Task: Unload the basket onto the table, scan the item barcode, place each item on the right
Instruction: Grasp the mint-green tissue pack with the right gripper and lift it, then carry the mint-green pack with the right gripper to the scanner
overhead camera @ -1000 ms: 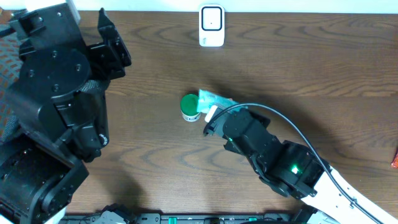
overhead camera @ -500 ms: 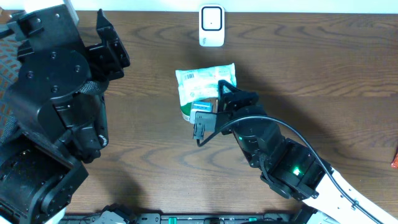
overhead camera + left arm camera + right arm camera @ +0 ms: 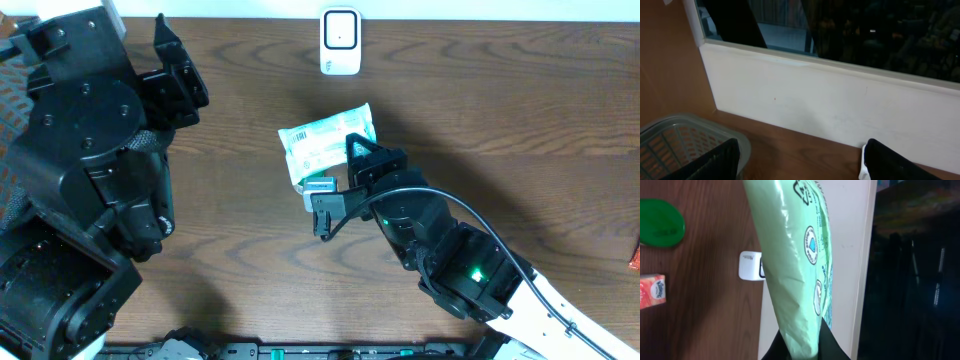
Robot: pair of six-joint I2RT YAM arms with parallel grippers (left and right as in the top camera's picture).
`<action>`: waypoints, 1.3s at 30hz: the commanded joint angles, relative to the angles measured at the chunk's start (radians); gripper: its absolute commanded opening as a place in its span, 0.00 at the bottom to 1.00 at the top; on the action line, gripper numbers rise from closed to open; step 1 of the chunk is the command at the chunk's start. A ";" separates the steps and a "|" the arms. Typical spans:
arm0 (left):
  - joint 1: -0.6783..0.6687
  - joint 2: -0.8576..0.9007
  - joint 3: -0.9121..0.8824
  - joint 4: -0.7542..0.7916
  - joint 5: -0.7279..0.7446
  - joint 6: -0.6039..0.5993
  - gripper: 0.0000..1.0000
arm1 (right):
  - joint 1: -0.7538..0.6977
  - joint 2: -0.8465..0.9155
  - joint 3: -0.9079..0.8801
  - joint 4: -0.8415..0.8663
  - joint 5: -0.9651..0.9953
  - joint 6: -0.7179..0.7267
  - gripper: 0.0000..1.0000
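Note:
My right gripper is to flip the packet over before it moves the packet above the scanner, because the packet's barcode (image 3: pixel 300 137) faces up, away from the white scanner's window (image 3: pixel 341 30).
The item is a pale green and white packet (image 3: pixel 325 143), held up off the table with its printed face toward the overhead camera. My right gripper (image 3: pixel 350 168) is shut on its lower end. In the right wrist view the packet (image 3: pixel 795 265) rises from between the black fingers (image 3: pixel 832 342), seen edge-on. The white scanner (image 3: pixel 341 40) stands at the table's far edge, beyond the packet; it also shows as a scanner (image 3: pixel 751 265) behind the packet. My left gripper (image 3: pixel 180 70) is far left, open and empty, facing the back wall (image 3: pixel 800 165).
A green-lidded jar (image 3: pixel 660 222) and an orange box (image 3: pixel 651 291) lie on the table below the packet. A grey mesh basket (image 3: pixel 670 137) sits at the left by the wall. A small orange object (image 3: pixel 634 255) lies at the right edge.
The right gripper has lifted the packet off the table and turned its printed face upward, then tilted it slightly. The left arm has not moved.

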 commanded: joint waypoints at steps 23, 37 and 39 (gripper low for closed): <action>0.002 0.047 0.002 -0.026 -0.013 -0.081 0.80 | -0.237 0.085 0.009 0.072 -0.552 1.773 0.01; 0.002 0.053 0.001 -0.052 -0.013 -0.081 0.80 | -0.708 0.516 0.009 1.013 -1.300 2.554 0.01; 0.002 0.057 0.001 -0.052 -0.013 -0.081 0.80 | -0.712 0.602 0.010 1.212 -1.275 2.706 0.01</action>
